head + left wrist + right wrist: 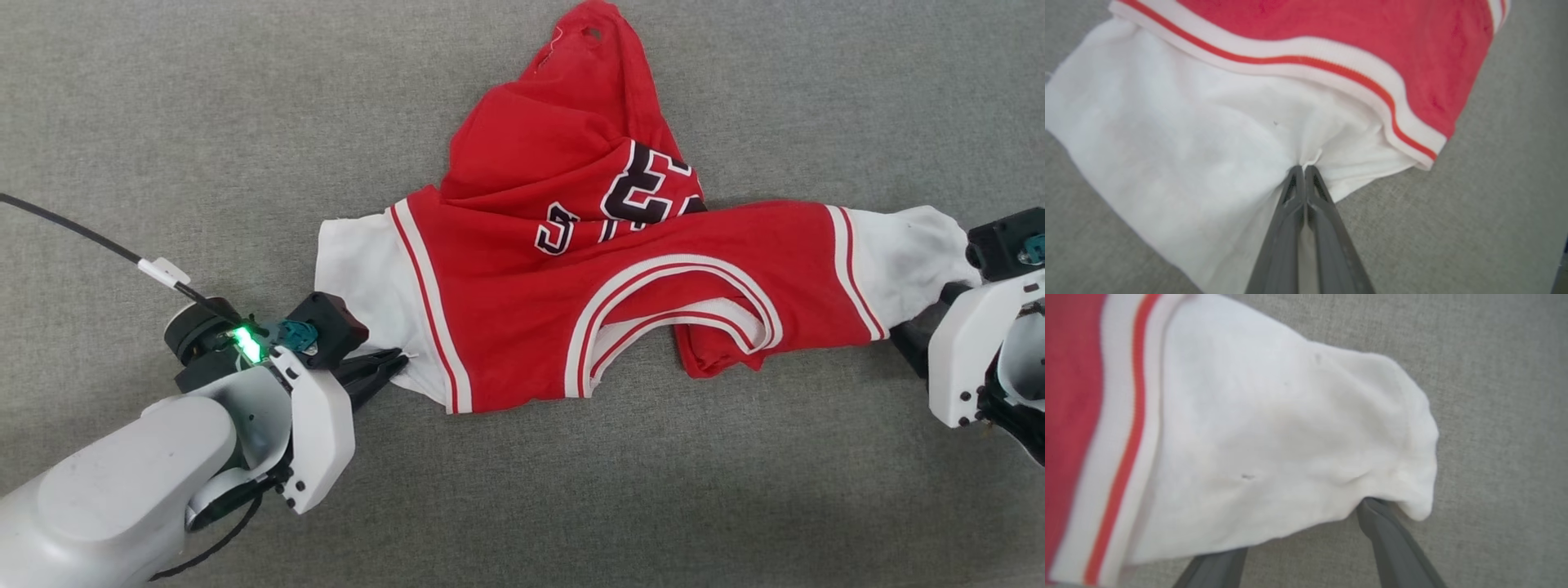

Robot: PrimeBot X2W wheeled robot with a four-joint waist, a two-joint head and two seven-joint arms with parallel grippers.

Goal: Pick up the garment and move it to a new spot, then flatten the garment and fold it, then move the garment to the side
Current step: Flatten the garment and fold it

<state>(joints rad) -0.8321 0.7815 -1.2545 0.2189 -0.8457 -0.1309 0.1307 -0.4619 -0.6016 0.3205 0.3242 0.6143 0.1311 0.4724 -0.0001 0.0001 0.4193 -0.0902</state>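
Note:
Red cloth [716,358] sticks out under the jersey's neck opening, so the jersey [514,304] will show a part of its body that is tucked under when I lift the sleeves.
The garment [522,286], a red jersey with black white-outlined lettering, lies crumpled on the grey surface, its neck opening toward me and its white sleeves stretched left and right. My left gripper [404,357] is shut on the near edge of the left white sleeve [1180,134], and the cloth puckers at its tips [1303,168]. My right gripper [914,339] stands open at the right sleeve [1274,428]. Its two dark fingers [1392,543] are spread wide, and the sleeve's end drapes over their tips and hides them.
A grey fabric surface [163,98] spreads all around the jersey. A black cable [82,233] with a white tag runs to my left wrist. The jersey's lower body is bunched up toward the far side [588,49].

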